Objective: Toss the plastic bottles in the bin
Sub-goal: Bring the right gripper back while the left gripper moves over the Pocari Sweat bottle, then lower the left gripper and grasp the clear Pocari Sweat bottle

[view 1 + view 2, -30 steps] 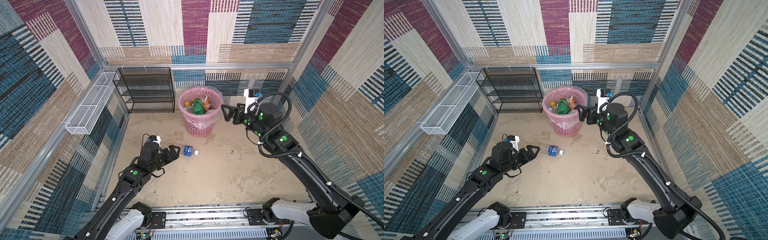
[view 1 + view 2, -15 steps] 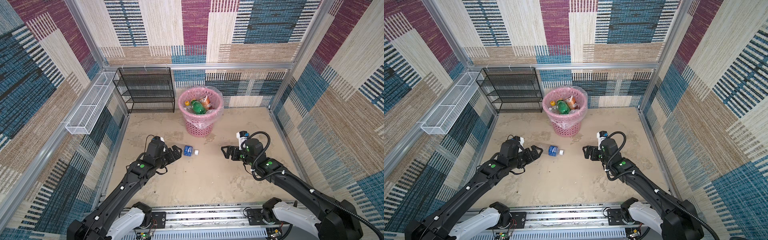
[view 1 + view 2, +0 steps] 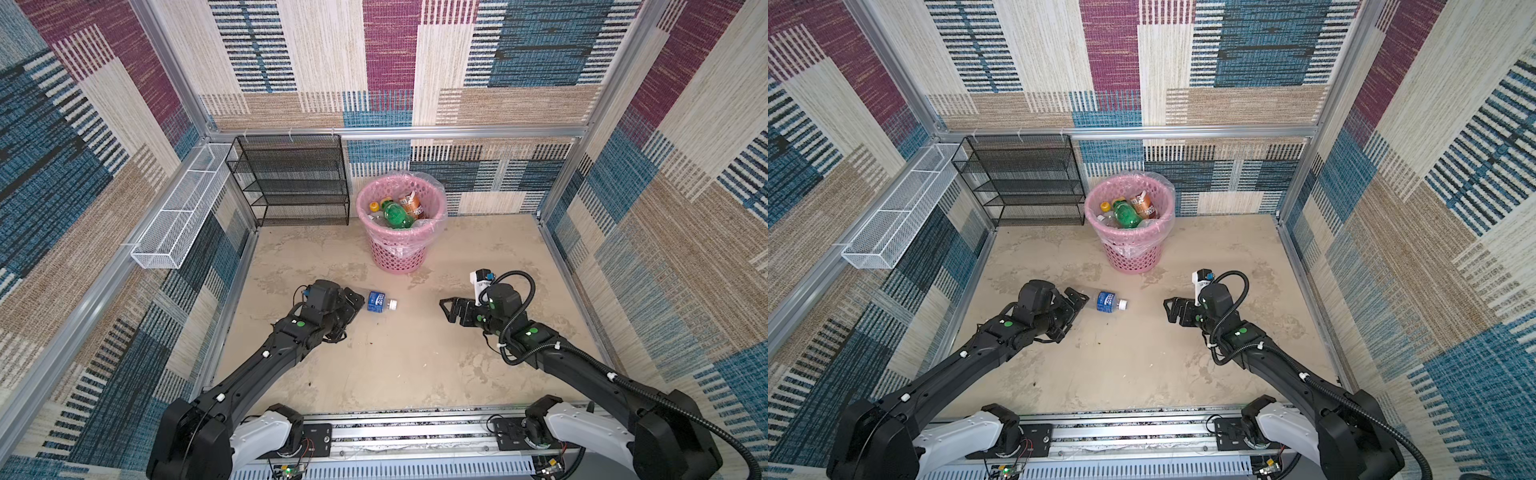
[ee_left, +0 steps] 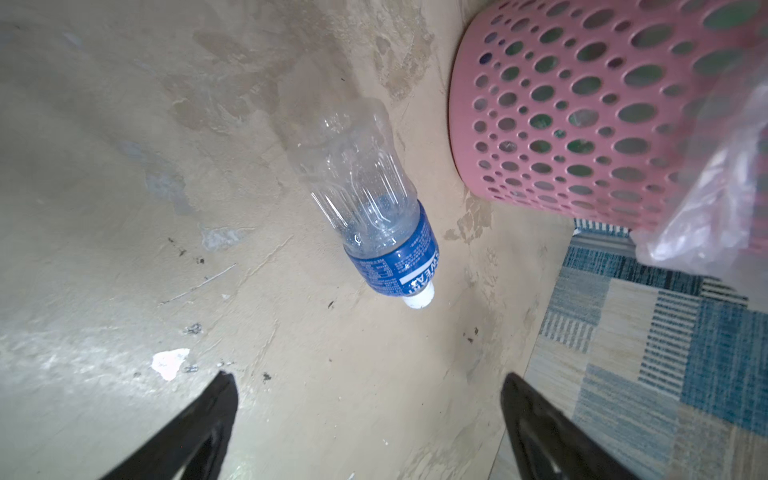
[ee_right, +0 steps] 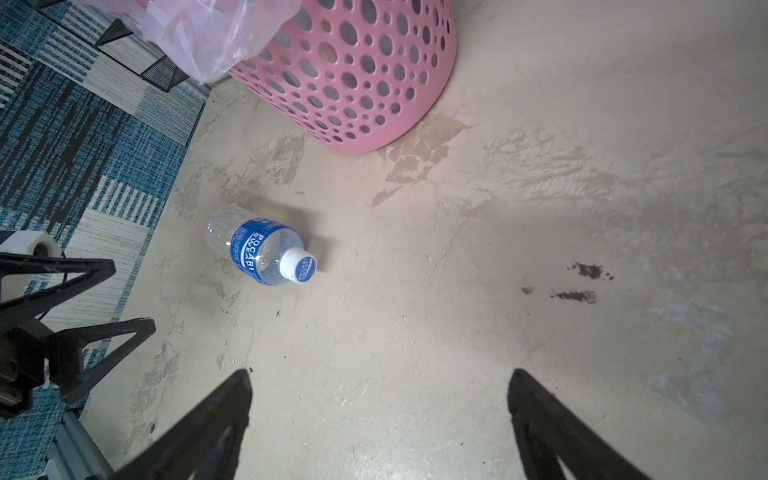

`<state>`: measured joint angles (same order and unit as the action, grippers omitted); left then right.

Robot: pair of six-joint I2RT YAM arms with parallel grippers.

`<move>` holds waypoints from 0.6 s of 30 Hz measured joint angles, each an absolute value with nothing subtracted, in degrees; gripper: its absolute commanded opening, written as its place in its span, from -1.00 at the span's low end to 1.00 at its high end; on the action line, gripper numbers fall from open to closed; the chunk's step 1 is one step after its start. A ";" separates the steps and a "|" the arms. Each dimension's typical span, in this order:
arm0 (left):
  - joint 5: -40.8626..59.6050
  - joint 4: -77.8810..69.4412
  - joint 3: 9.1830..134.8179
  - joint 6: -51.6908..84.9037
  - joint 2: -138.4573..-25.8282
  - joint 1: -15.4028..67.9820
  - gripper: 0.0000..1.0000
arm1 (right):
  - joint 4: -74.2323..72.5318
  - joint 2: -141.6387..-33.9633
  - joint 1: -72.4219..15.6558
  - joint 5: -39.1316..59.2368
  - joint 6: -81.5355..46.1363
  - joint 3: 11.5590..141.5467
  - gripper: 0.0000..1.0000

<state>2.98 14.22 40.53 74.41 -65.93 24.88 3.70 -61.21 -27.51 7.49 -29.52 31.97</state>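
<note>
The bottle is lying with its base (image 4: pixel 340 128) next to my left gripper, far from my right gripper. Next, my left gripper picks up the bottle (image 4: pixel 369 204) from its base end.
A clear plastic bottle (image 3: pixel 376 302) (image 3: pixel 1106 301) with a blue label and white cap lies on its side on the beige floor, also seen in the left wrist view (image 4: pixel 374 208) and the right wrist view (image 5: pixel 257 249). My left gripper (image 3: pixel 354 306) (image 4: pixel 368 376) is open just left of the bottle's base, with nothing between its jaws. To the bottle's right my right gripper (image 3: pixel 446 311) (image 5: pixel 380 372) hangs low and open, empty, well apart from it. The pink bin (image 3: pixel 399 253) (image 3: pixel 1133 253) stands behind, holding several bottles, one of them green (image 3: pixel 395 214).
A black mesh rack (image 3: pixel 291 183) stands against the back wall left of the bin. A white wire tray (image 3: pixel 183 216) hangs on the left wall. Carpeted walls close three sides, and the arms' base rail (image 3: pixel 395 432) runs along the front.
My right arm has dropped from beside the bin's rim to low over the floor, right of the bottle. My left gripper has crept towards the bottle and turned at the wrist.
</note>
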 measured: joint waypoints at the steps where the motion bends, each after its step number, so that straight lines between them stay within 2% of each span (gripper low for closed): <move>1: 2.74 13.23 40.58 75.33 -66.41 24.88 0.97 | 3.66 -60.90 -27.51 7.49 -29.52 31.75 0.93; 8: 0.14 7.99 42.13 80.77 -71.90 24.86 0.89 | 3.53 -59.53 -27.51 7.46 -29.50 30.35 0.93; 18: 0.38 4.58 45.76 86.96 -81.82 24.88 0.87 | 3.29 -58.46 -27.51 7.27 -29.43 29.76 0.93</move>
